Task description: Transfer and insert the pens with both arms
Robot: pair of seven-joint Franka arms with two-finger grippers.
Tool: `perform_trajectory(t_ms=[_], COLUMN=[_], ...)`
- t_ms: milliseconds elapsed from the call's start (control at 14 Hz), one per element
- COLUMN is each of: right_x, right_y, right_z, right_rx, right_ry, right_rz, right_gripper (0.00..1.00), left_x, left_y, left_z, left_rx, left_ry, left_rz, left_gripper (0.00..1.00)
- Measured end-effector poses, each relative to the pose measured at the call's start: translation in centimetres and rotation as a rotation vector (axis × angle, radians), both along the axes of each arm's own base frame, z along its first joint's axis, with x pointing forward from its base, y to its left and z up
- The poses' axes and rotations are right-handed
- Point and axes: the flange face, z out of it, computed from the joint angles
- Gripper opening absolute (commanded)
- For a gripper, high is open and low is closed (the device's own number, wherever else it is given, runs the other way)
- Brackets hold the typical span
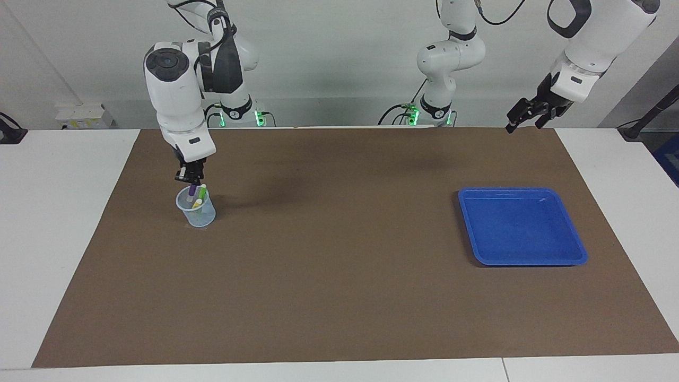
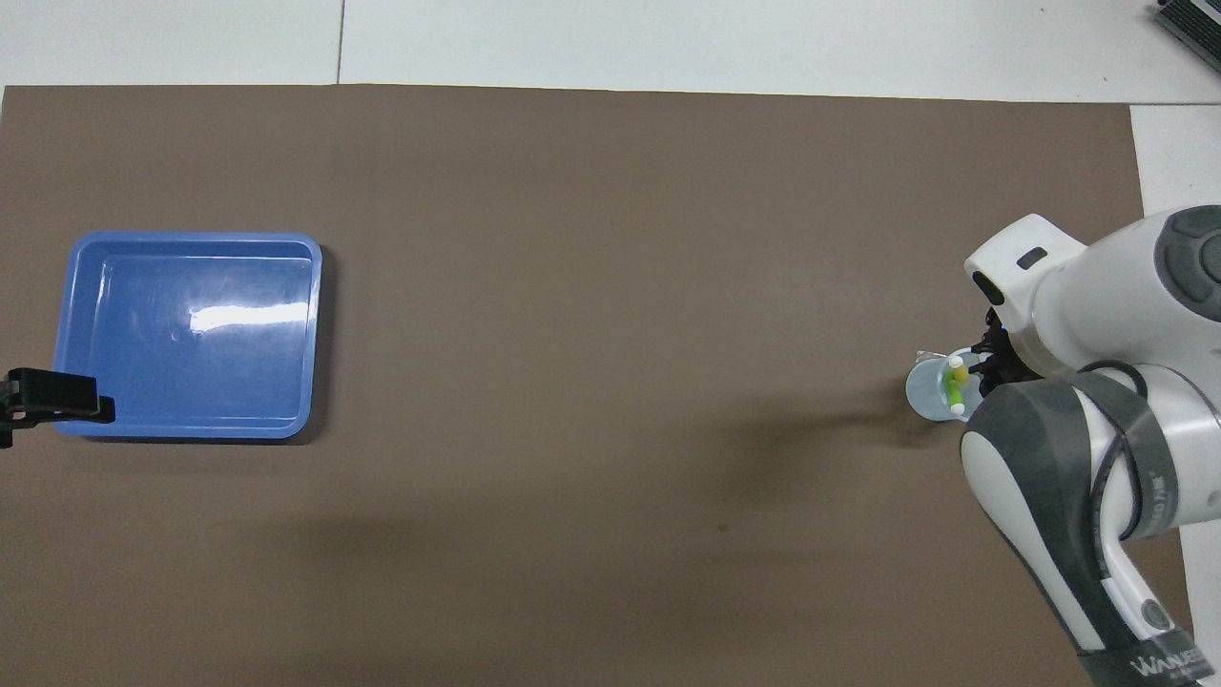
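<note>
I should keep guiding the pen into the clear plastic cup [image 1: 198,214] with my right gripper and let go of it there, because the purple pen's lower end [image 1: 189,198] is inside the cup's rim.
A clear plastic cup [image 1: 196,213] stands on the brown mat toward the right arm's end of the table. A green pen [image 1: 202,189] and a yellow pen [image 1: 197,202] lean inside it. My right gripper [image 1: 189,179] hangs just over the cup's rim, shut on the purple pen [image 1: 191,190], whose lower end is inside the cup. In the overhead view the right arm hides the purple pen and part of that gripper; its black fingers, the cup [image 2: 927,396], the green pen [image 2: 954,387] and a bit of the yellow pen show. My left gripper [image 1: 522,115] waits open and raised, and in the overhead view the left gripper [image 2: 57,410] is beside the tray.
A blue tray [image 1: 522,228] with nothing in it lies on the mat toward the left arm's end, also seen as the blue tray [image 2: 191,329] from above. The brown mat [image 1: 339,276] covers most of the white table.
</note>
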Motion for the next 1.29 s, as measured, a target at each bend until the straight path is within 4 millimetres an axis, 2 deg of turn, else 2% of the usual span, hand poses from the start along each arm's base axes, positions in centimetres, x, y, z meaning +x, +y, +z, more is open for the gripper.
perform_trajectory(t_ms=[143,286,501,644,715,787,1073,1287], right_x=[-0.6,-0.8,-1.5,-1.6,-1.6,-1.6,-1.5,-1.2], right_y=[-1.0,-0.9,-1.3,-2.0,-2.2,-2.2,-1.8,-0.9], right_z=[-0.8,-1.9,-4.1,-4.7,-4.8,-4.8,-4.0,-2.4], right_rx=[-0.002,0.004,0.007,0.009,0.009,0.009,0.019,0.082], right_ry=[0.004,-0.026,-0.013,-0.019,-0.019,-0.019,-0.024,-0.05], right_rz=[-0.016,-0.005,-0.007,-0.017,-0.02,-0.02,-0.03,-0.088], right_gripper=[0.0,0.0,0.01,0.25,0.74,1.0,1.0,1.0], left_x=[0.5,0.6,0.5,0.6,0.9,1.5,4.3,5.2], left_y=[-0.5,-1.0,0.3,1.1,1.1,1.0,0.8,-0.8], left_z=[0.1,0.2,0.2,0.1,0.0,0.2,2.1,3.2], left_rx=[0.004,-0.005,-0.039,-0.033,-0.023,-0.016,0.054,0.095], left_ry=[-0.027,-0.032,-0.035,-0.032,-0.03,-0.034,-0.069,-0.078], left_rz=[-0.01,-0.025,-0.017,-0.006,-0.009,-0.014,-0.043,-0.085], left_gripper=[1.0,1.0,1.0,1.0,1.0,1.0,1.0,1.0])
